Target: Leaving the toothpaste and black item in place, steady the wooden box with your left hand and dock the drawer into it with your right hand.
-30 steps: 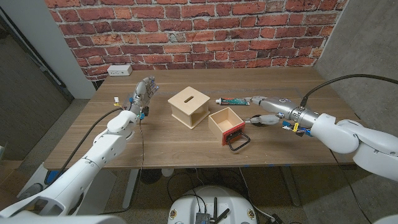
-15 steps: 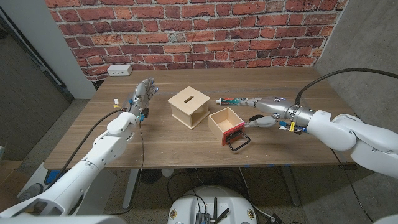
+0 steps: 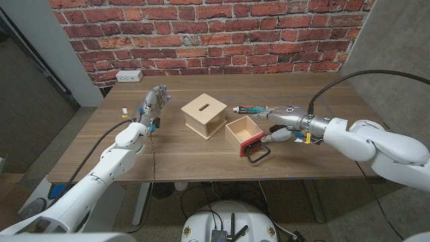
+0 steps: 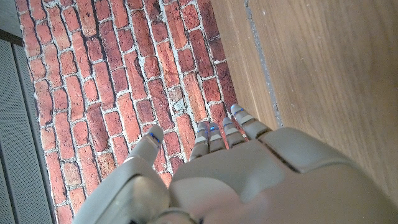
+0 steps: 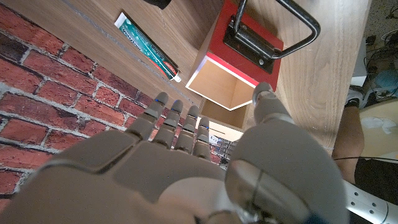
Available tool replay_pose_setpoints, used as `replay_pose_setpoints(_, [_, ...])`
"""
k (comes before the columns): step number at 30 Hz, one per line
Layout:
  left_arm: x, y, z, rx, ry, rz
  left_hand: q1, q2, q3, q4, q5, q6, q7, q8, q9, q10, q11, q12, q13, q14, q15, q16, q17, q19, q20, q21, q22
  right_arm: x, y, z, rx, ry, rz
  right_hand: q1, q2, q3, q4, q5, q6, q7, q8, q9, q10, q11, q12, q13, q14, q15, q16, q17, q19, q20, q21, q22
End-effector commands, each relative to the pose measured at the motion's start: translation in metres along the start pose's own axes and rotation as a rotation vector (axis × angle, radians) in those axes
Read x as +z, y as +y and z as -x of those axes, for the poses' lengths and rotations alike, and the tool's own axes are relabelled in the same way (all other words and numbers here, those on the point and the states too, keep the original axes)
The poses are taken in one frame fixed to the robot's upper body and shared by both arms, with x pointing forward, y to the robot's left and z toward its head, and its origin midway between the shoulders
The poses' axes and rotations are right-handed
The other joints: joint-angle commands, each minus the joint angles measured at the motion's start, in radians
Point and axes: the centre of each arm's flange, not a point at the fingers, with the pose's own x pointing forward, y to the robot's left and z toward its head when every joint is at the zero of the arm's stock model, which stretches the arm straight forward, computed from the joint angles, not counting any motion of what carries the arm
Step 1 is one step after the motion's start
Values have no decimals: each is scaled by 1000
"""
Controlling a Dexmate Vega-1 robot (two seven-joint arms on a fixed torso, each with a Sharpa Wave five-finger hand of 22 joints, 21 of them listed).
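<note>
My gripper will push the drawer [image 3: 244, 134], and the drawer will slide straight in under the box's slotted top, because the wooden box's open side [image 3: 216, 125] faces the drawer.
The wooden box [image 3: 205, 115], with a slot in its top, stands mid-table. Just to its right lies the drawer [image 3: 242, 132], its cavity facing up, with a red front and black wire handle [image 3: 258, 154]. The toothpaste tube [image 3: 250, 109] lies behind the drawer. My right hand [image 3: 282, 124] hovers open at the drawer's right side, thumb near the red front; I cannot tell whether it touches. The right wrist view shows the drawer [image 5: 227, 84], the toothpaste [image 5: 149, 46] and the edge of a black item [image 5: 159, 3] beyond my right hand [image 5: 186, 168]. My left hand [image 3: 153, 103] is raised and open, left of the box.
A white power strip [image 3: 127, 76] sits at the table's back left by the brick wall [image 3: 215, 33]. A thin cable hangs from my left arm across the table's left part. Bare tabletop [image 3: 201, 158] lies in front of the box and drawer.
My right hand has moved left, closing in on the drawer's right side. The left hand, box, drawer and toothpaste have stayed put.
</note>
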Motion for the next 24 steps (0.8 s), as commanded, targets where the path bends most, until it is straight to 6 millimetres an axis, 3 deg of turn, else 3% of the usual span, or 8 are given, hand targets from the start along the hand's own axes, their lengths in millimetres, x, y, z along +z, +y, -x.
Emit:
replay_pose_setpoints(1, [-3,1,3,1,5,5,-12,65,11,0,6,12,1,6,5,10,-3,3,1,10,-3,5,3,11,-32,0,3,10,-5,-9,51,-8,62,22,-5,12,0,-2,14,-10,8,6,12,-8,3,5,7,-67,4,3,-6,9,-5,5])
replay_pose_setpoints(6, [-5,1,4,1,10,10,-12,65,12,1,7,13,1,6,5,13,-3,3,1,12,-4,4,3,12,-33,0,3,13,-5,-11,68,-6,79,36,-14,13,1,-4,17,-21,9,6,18,-21,1,6,4,-65,3,3,-18,18,-8,4])
replay_pose_setpoints(13, [-7,2,6,6,14,14,-13,66,13,1,7,14,1,5,5,14,-2,3,1,12,0,3,2,13,-32,-1,3,19,-6,-15,77,-5,119,67,-30,15,3,-10,33,-41,14,5,32,-39,-1,7,10,-74,5,3,-76,22,-20,4])
replay_pose_setpoints(24, [-12,1,7,6,19,21,-14,66,15,1,7,15,2,4,5,17,-1,2,1,14,0,2,2,13,-32,-1,4,20,-3,-26,98,-32,132,104,-41,20,4,-17,60,-50,23,5,66,-47,4,8,57,-91,24,3,-71,14,-9,3])
